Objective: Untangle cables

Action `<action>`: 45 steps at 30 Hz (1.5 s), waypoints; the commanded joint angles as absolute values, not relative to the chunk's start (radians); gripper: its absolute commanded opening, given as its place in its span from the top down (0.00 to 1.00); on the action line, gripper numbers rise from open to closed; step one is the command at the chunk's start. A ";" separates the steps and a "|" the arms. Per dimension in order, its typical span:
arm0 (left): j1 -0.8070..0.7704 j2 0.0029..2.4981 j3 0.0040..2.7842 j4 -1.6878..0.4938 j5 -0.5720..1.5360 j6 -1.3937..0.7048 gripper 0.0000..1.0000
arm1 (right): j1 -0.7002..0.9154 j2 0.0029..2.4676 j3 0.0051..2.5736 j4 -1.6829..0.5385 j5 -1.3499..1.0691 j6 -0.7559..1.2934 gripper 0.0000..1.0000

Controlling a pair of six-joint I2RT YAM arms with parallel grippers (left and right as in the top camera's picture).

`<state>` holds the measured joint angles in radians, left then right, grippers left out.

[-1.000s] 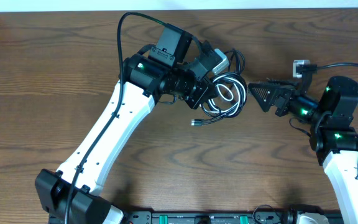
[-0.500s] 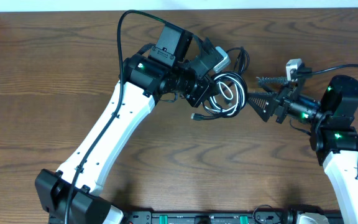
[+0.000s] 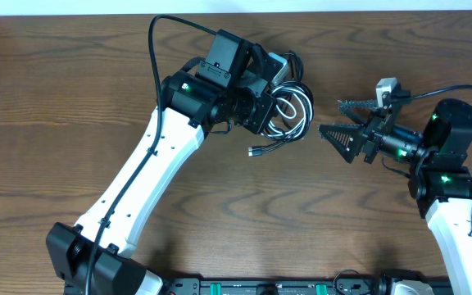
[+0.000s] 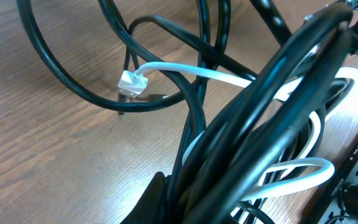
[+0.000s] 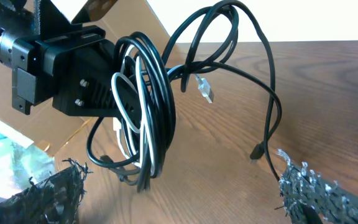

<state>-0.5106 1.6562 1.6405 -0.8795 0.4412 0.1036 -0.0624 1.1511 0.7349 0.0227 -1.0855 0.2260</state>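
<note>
Next, my right gripper takes the coils by their free side (image 3: 309,111) before my left gripper opens, because its closed fingers are pinching the coiled cables (image 3: 283,106) together.
A tangled bundle of black and white cables (image 3: 289,115) hangs from my left gripper (image 3: 262,105), which is shut on it above the table's back middle. In the left wrist view the black cables (image 4: 253,137) fill the jaws, and a white cable with a clear plug (image 4: 130,83) crosses them. A loose black plug end (image 3: 256,151) trails at the bundle's front left. My right gripper (image 3: 340,121) is open and empty, just right of the bundle, not touching it. The right wrist view shows the bundle (image 5: 148,112) ahead between its two fingers (image 5: 185,199).
The wooden table (image 3: 72,98) spreads to the left and front. Black cable loops (image 5: 241,56) arch up and right from the bundle, ending in a plug (image 5: 257,151) near my right finger. A cardboard box edge (image 5: 123,18) stands behind.
My left gripper has drawn the bundle left and back, away from my right gripper. My right gripper has opened wide and stays in place; the gap between it and the bundle has grown.
</note>
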 commanded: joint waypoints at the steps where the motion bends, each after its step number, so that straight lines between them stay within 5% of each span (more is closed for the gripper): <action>1: -0.516 1.627 1.655 -0.878 0.466 0.142 0.93 | -0.058 1.148 0.737 0.026 -1.079 0.212 0.01; 13: -0.543 1.627 1.655 -0.889 0.538 0.262 0.92 | -0.058 1.148 0.737 -0.093 -0.869 0.212 0.04; 45: -0.591 1.627 1.655 -0.788 0.619 0.257 0.92 | 0.029 1.148 0.737 0.078 -1.000 0.212 0.03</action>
<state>-0.5865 1.6550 1.6405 -0.8005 0.5797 0.2558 0.0032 1.1511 0.7349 0.0654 -0.9710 0.2211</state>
